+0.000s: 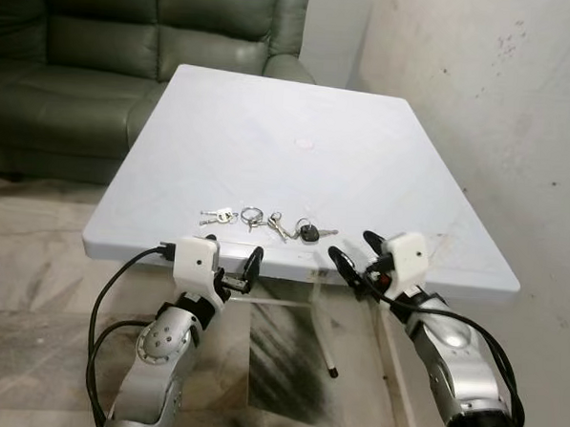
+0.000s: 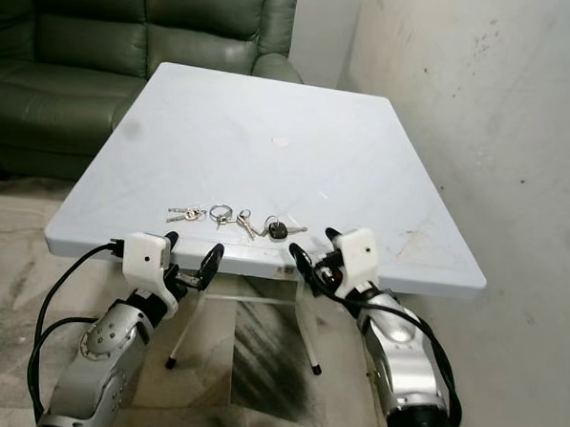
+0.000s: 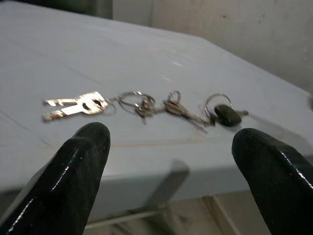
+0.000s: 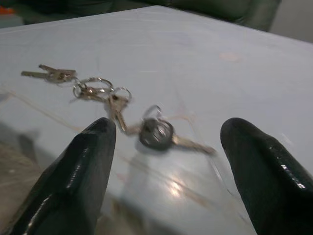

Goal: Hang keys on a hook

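Observation:
The black-headed key should come away by itself when I lift its ring, because a gap lies between the small key ring and the next ring.
Four separate sets of keys, each on its own ring, lie in a row near the front edge of the white table. Two brass keys form its left end, and a black-headed key its right end. Both grippers hover just in front of and above that edge. My left gripper is open, level with the row's left half. My right gripper is open too, a little right of the black-headed key. Nothing is between either pair of fingers.
A green leather sofa stands behind the table on the left. A stained white wall runs close along the table's right side. Table legs and marble floor lie below the grippers.

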Tool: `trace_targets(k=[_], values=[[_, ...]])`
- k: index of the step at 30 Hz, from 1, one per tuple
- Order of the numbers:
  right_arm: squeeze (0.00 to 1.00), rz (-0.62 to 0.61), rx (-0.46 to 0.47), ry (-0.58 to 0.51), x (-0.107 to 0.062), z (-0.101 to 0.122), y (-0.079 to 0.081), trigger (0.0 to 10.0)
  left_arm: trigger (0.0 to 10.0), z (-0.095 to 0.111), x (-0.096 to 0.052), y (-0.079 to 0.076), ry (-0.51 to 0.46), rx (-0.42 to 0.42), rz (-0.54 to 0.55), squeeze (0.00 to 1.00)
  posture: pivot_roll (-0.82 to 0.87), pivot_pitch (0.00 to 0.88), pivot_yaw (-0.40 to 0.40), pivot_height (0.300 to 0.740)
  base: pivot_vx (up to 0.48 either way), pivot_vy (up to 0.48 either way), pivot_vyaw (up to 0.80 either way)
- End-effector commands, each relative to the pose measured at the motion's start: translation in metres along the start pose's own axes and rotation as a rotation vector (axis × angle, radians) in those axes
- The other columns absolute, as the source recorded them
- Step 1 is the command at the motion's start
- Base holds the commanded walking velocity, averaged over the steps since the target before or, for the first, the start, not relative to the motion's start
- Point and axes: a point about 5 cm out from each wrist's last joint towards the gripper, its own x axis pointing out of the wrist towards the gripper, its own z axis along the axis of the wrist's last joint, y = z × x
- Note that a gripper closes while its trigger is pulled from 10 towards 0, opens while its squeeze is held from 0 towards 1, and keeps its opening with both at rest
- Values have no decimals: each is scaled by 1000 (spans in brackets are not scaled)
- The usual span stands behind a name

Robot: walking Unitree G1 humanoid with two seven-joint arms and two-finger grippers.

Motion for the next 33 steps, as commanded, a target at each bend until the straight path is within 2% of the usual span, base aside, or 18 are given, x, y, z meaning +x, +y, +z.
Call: trace_targets(k=[1,7,9,18,33], values=[[0,0,18,24,5,-1,-2,10000,10000,4,-4,-6,-2,12,-14,0,80,145,-146,740,0,0,0],[0,12,38,46,13,-1,-1,10000,10000,3,-9,-8,8,13,-11,0,93,174,-160,740,0,0,0],[0,62,37,74,27,2,6,10000,10000,1,-17,-11,23,2,-3,0,104,196,-170,740,0,0,0],[0,86,58,83,45,9,13,10000,10000,4,-24,-16,33,-3,-7,0,121,209,-184,740,0,0,0],[0,57,143,35,59,18,17,10000,10000,5,-29,-21,49,-14,-3,0,136,207,-192,740,0,0,0]])
